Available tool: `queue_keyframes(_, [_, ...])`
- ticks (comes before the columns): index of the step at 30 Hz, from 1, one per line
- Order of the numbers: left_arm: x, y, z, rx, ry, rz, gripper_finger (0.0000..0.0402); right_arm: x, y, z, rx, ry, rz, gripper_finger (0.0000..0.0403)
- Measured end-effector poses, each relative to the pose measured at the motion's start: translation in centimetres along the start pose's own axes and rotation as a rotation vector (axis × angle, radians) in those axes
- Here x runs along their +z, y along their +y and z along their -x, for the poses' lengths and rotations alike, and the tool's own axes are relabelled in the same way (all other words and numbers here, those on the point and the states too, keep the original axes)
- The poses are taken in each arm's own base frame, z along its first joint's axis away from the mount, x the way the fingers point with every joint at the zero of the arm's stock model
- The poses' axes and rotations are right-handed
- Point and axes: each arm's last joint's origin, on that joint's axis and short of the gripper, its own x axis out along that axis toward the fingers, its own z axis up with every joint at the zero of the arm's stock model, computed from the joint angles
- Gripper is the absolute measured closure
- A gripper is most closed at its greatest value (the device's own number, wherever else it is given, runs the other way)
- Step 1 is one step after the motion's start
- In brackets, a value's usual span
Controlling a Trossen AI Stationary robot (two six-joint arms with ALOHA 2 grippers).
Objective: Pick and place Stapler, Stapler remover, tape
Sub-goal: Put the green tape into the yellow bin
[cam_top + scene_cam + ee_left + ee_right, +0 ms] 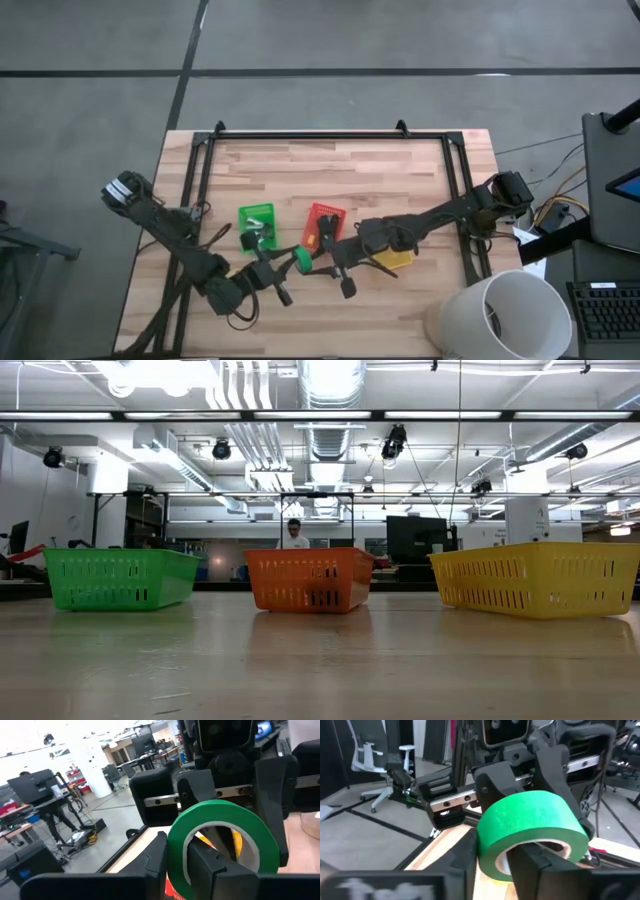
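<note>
My left gripper should open and my right gripper should take the green tape roll (302, 260) to the yellow bin (397, 258), because the bin is far from my left gripper.
A green tape roll (303, 259) is in the air between my two grippers, above the table's middle, near the red bin. My left gripper (291, 264) comes at it from the left and my right gripper (319, 262) from the right; both are shut on it. In the left wrist view the tape roll (220, 810) shows as a ring; in the right wrist view the tape roll (530, 825) shows its broad outer band. A small pale shape lies in the green bin (257, 222). Stapler and remover do not plainly show. My left gripper (182, 865) pinches the ring's wall (176, 852) on its own side, one finger inside the hole and one outside, coming level from the table's left. The roll is lifted clear. My right gripper (502, 870) pinches the opposite wall (492, 862), one finger (540, 865) reaching into the hole and one outside, level from the right. The roll stands on edge between both grippers.
Three bins stand in a row: green, red (323, 225) and yellow (395, 258), the last partly under my right arm. The low view shows the green bin (120, 578), the orange-red bin (310, 580) and the yellow bin (540, 578). A white bucket (500, 315) stands at the near right corner.
</note>
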Motion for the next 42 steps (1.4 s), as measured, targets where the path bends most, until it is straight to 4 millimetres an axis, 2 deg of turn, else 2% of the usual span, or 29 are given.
queue_keyframes(6, [-0.2, -0.1, -0.1, -0.008, 0.002, -0.015, 0.0335, -0.5, 0.0, 0.0, 0.005, 0.056, -0.005, 0.0362])
queue_keyframes(13, [-0.3, -0.1, -0.1, -0.027, 0.003, -0.022, 0.0258, -0.9, 0.1, 0.6, 0.000, 0.169, -0.051, 0.0355])
queue_keyframes(19, [0.0, 0.0, -0.1, -0.019, -0.002, -0.018, 0.0206, -1.5, 0.3, 2.8, -0.004, 0.410, -0.155, 0.0358])
queue_keyframes(24, [-0.2, -0.1, -0.1, -0.022, 0.001, -0.021, 0.0201, -1.2, 0.1, 6.0, -0.149, 0.620, -0.262, 0.0356])
queue_keyframes(31, [-0.5, 0.0, -0.1, -0.021, 0.003, -0.018, 0.0200, -2.9, 0.4, 9.9, -0.385, 0.982, -0.515, 0.0358])
queue_keyframes(35, [-0.5, 0.0, -0.1, -0.020, 0.004, -0.013, 0.0200, -4.7, 0.7, 10.8, -0.492, 1.113, -0.589, 0.0355])
queue_keyframes(42, [-0.6, 0.0, -0.1, -0.020, 0.003, -0.001, 0.0199, -7.1, 1.3, 11.3, -0.549, 1.193, -0.736, 0.0354])
